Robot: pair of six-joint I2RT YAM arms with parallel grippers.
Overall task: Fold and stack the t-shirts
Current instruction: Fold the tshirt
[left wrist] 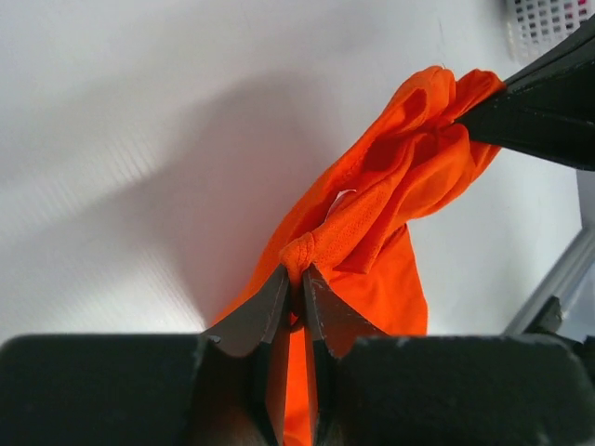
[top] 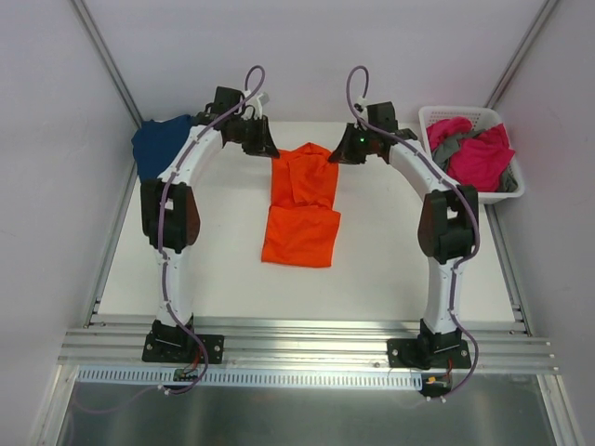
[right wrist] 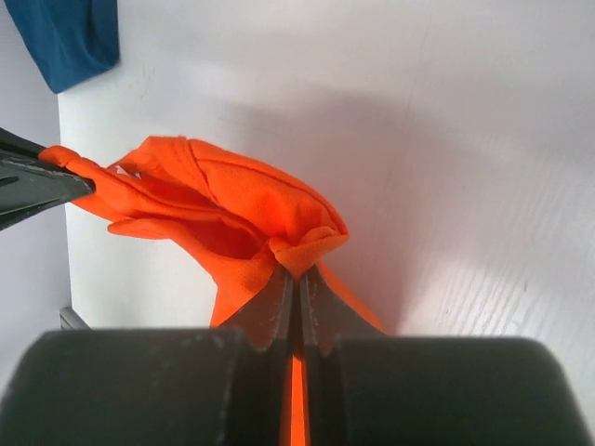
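Both my grippers are holding the orange t-shirt's far corners, and its near half [top: 301, 236] is flat. My right gripper should keep folding toward the t-shirt's near edge [top: 297, 263] and let go there.
An orange t-shirt [top: 302, 204] lies in the middle of the white table, its far end lifted between both arms. My left gripper [left wrist: 297, 271] is shut on a bunched corner of the orange t-shirt [left wrist: 390, 186]. My right gripper [right wrist: 297, 271] is shut on the opposite corner of the orange t-shirt [right wrist: 232, 209]. From above, the left gripper [top: 265, 147] and right gripper [top: 346, 153] hold the shirt's far edge from either side. A navy blue t-shirt [top: 160, 144] lies folded at the far left. Magenta and grey t-shirts [top: 474, 150] fill the basket.
A white slotted basket [top: 507, 190] stands at the far right corner of the table [top: 223, 269]. Grey walls close in on both sides. A metal rail [top: 307, 339] runs along the near edge, carrying both arm bases.
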